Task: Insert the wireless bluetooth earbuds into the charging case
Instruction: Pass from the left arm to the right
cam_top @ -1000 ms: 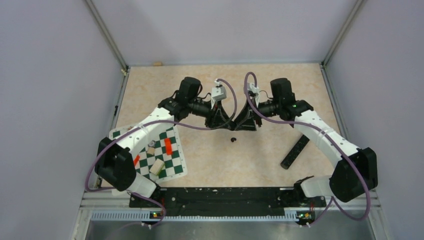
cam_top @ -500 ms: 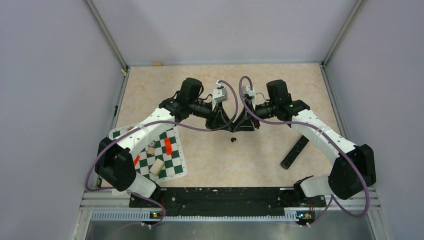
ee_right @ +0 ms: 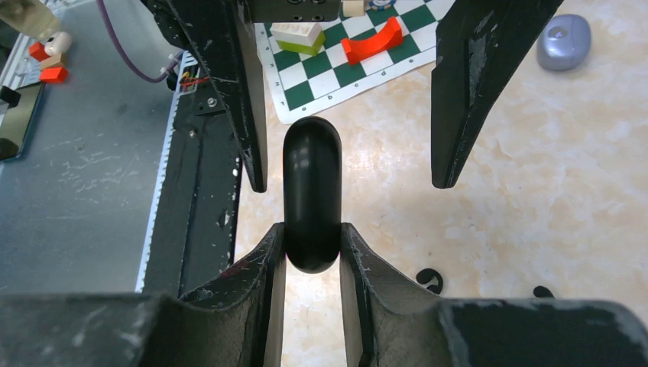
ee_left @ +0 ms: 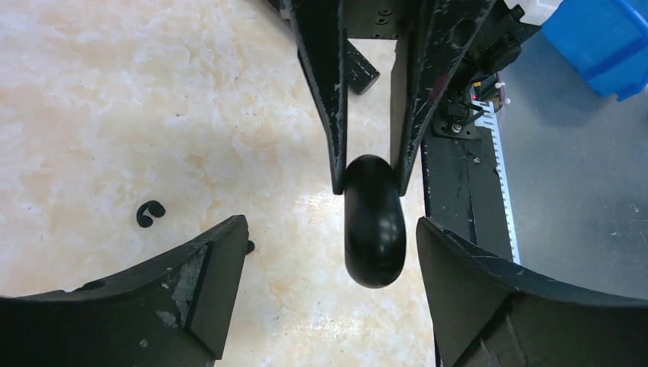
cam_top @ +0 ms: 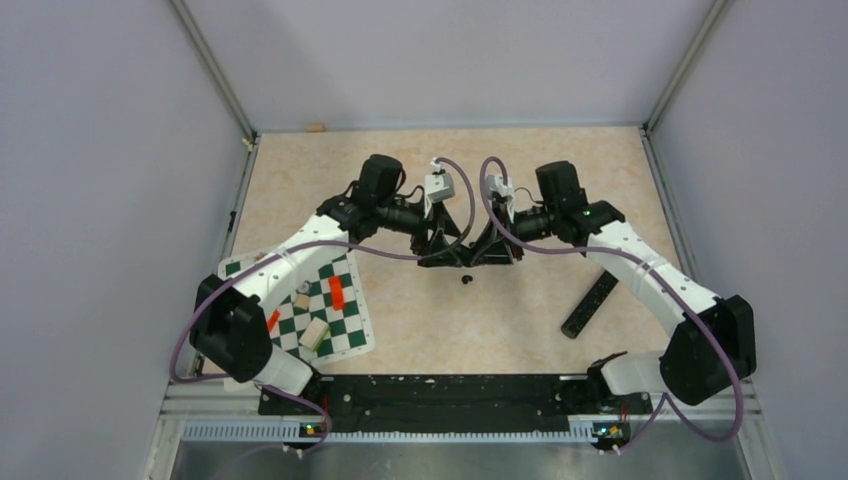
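I should clamp the case's loose end [ee_left: 374, 264] with my left gripper before my right gripper opens the case's lid, because the black charging case [ee_left: 374, 218] hangs shut in my right gripper.
A glossy black oval object [ee_right: 312, 176] hangs above the table between both arms. My right gripper [ee_right: 312, 233] is shut on its end; in the left wrist view, the black oval object [ee_left: 374, 229] shows pinched between the right fingers [ee_left: 330, 99]. My left gripper [ee_left: 328, 238] stands open, its fingers on either side of the object's other end without touching it. A lavender-grey computer mouse lies far off beyond the checkered mat. The earbuds are the two small black curled pieces on the table. In the top view the two grippers [cam_top: 466, 250] meet mid-table.
Two small black curled pieces [cam_top: 466, 279] lie on the table just under the grippers. A checkered mat [cam_top: 345, 325] with red and pale blocks lies at the left. A long black cylinder [cam_top: 590, 303] lies at the right. The black base rail [cam_top: 450, 392] runs along the near edge.
My left gripper has opened and let go of the black oval object. My right gripper closed onto it about half a second ago and keeps hold.
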You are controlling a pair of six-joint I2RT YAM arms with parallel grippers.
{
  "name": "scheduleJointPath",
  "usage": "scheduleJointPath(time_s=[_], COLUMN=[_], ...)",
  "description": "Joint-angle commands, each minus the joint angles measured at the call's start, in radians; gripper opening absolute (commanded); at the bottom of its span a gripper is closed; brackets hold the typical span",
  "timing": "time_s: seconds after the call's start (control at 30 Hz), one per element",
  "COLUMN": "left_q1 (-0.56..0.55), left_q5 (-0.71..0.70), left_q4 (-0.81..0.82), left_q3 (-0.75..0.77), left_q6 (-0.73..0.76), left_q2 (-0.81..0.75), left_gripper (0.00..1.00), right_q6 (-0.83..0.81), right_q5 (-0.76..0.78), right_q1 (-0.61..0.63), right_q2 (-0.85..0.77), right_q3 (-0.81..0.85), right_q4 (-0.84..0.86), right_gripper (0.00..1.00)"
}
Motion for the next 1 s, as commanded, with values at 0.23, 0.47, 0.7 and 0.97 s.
scheduleJointPath(time_s=[0.23, 0.47, 0.7, 0.97], left_q1=[0.021, 0.018, 0.016, -0.001], left_q5=[0.037, 0.072, 0.094, 0.089], left_q4=[0.131, 0.145, 0.146, 0.124], left_q3=[0.013, 0.017, 0.019, 0.026], left_q6=[-0.110, -0.130, -0.126, -0.096], left_q2=[-0.020, -0.008, 0.004, 0.011], left_gripper=[0.87, 0.77, 0.66, 0.54], right_q6=[0.183, 0.224, 0.238, 0.241], right_q5=[0.044, 0.031, 0.028, 0.025], right_q1=[-0.023, -0.023, -0.022, -0.023], right_q2=[-0.116, -0.091, -0.080, -0.072], right_q3=[-0.057, -0.066, -0.067, -0.066], right_q4=[0.317, 0.348, 0.358, 0.358], right_gripper=[0.00, 0.00, 0.00, 0.00])
